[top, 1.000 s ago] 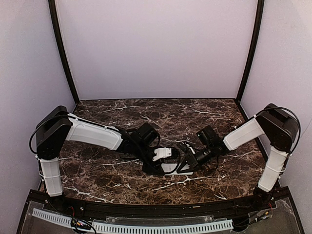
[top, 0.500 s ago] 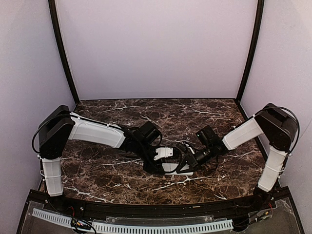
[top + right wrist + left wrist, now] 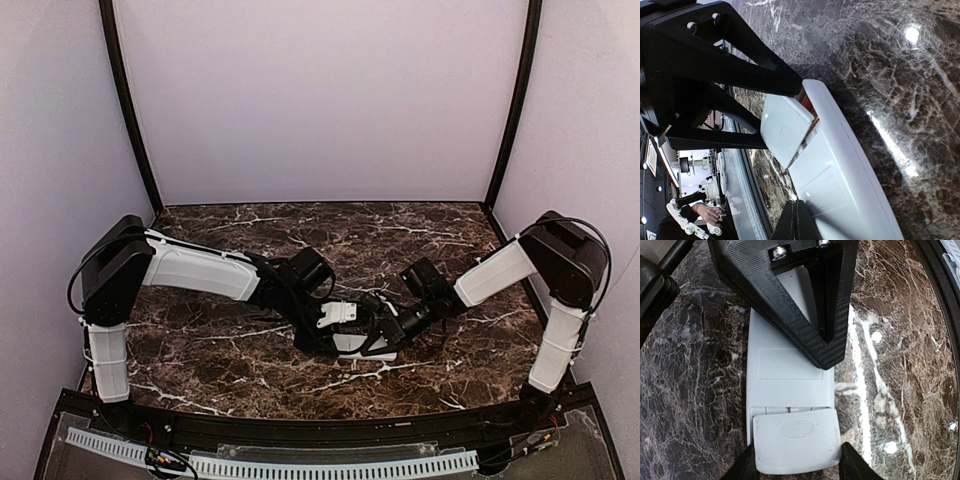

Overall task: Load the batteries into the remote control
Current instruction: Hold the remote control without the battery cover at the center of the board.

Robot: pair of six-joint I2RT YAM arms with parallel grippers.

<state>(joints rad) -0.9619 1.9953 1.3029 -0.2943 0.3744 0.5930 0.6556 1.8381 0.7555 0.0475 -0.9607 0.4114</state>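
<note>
My closed right gripper is only resting on the remote's back [image 3: 817,182], so it should grip the end [image 3: 389,356] opposite the cover before my left gripper slides the cover shut.
The remote control [image 3: 362,348] lies back-up on the marble, its plain white back [image 3: 790,365] facing me. Its battery cover [image 3: 795,440] is tilted up at one end, and my left gripper [image 3: 797,462] is shut on the cover's two sides. Under the raised cover [image 3: 785,127] the orange-red end of a battery [image 3: 807,103] shows inside the remote [image 3: 850,180]. My right gripper [image 3: 797,212] is shut, its tips resting on the remote's back; in the left wrist view it is the black wedge [image 3: 827,352] over the remote. Both grippers meet mid-table [image 3: 335,332] [image 3: 380,332].
Dark brown marble tabletop [image 3: 250,350] with white veins surrounds the remote. Plain pale walls and black corner posts [image 3: 125,100] close in the back and sides. A black rail [image 3: 300,430] runs along the near edge.
The left arm has shifted slightly right. Both grippers stay at the remote; cover and remote are in the same place.
</note>
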